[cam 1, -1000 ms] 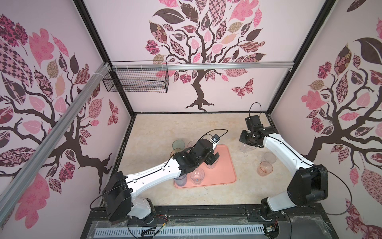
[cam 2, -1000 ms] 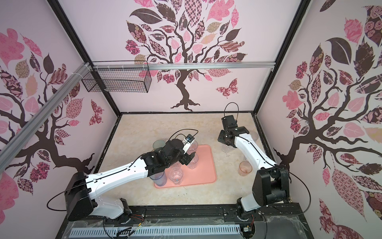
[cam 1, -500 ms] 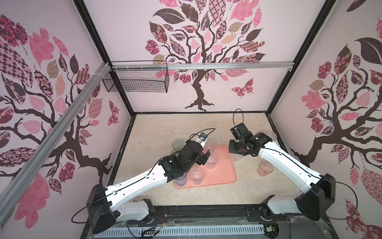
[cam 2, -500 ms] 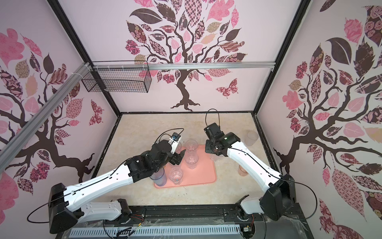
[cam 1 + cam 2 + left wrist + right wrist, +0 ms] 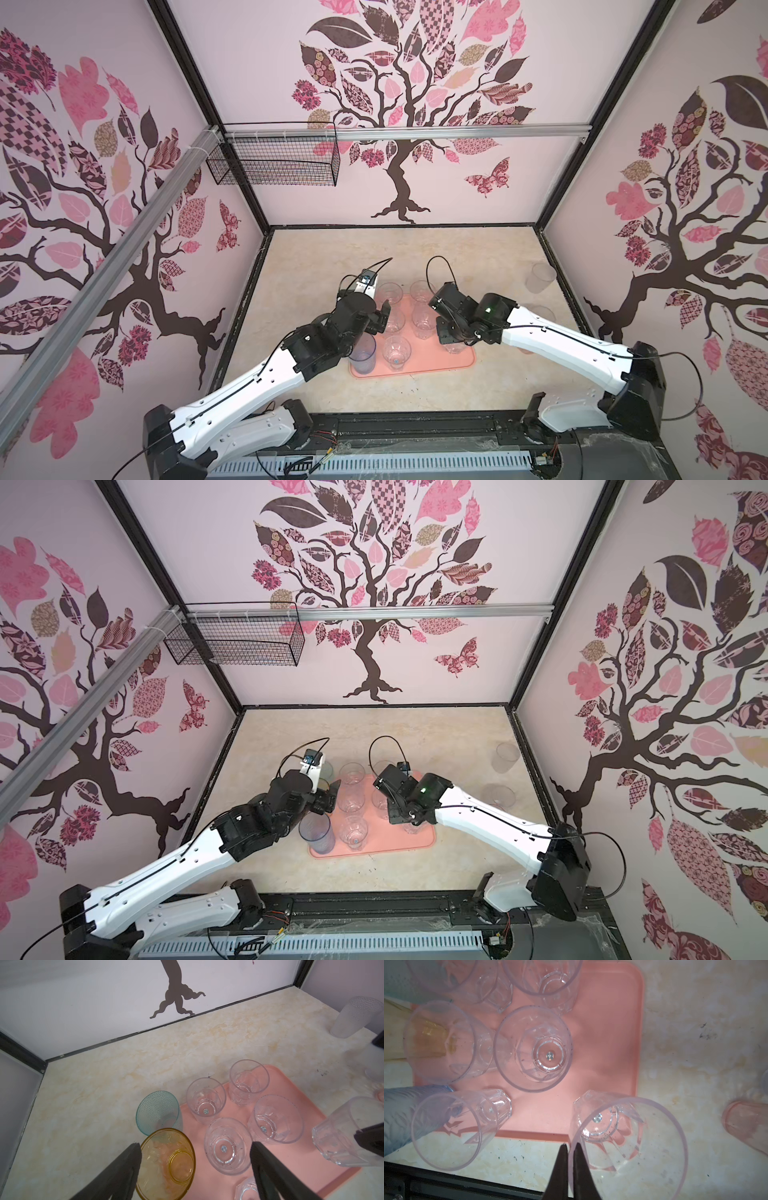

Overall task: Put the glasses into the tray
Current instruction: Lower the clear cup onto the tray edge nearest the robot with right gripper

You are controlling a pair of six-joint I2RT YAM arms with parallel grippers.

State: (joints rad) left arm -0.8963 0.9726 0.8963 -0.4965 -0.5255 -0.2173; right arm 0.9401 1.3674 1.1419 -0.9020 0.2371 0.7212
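My right gripper should keep moving to a free spot at the tray's near edge until the glass's base comes to rest. The clear faceted glass is hanging base down by that spot.
The salmon tray lies mid-table and holds several clear glasses. A blue glass stands at its near left corner. My right gripper is shut on the rim of a clear faceted glass, which hangs over the tray's near right corner. Over the tray's left side my left gripper hovers open and empty. An amber glass and a clear one lie below its fingers. A teal glass stands on the tray's far left corner.
A frosted glass stands by the right wall, with another clear one nearer. A pinkish glass stands on the table to the tray's right. A black wire basket hangs high on the back left rail.
My right arm has carried the clear glass from the far right of the table to the tray's near right corner. The left gripper has drawn back to the left, still open.
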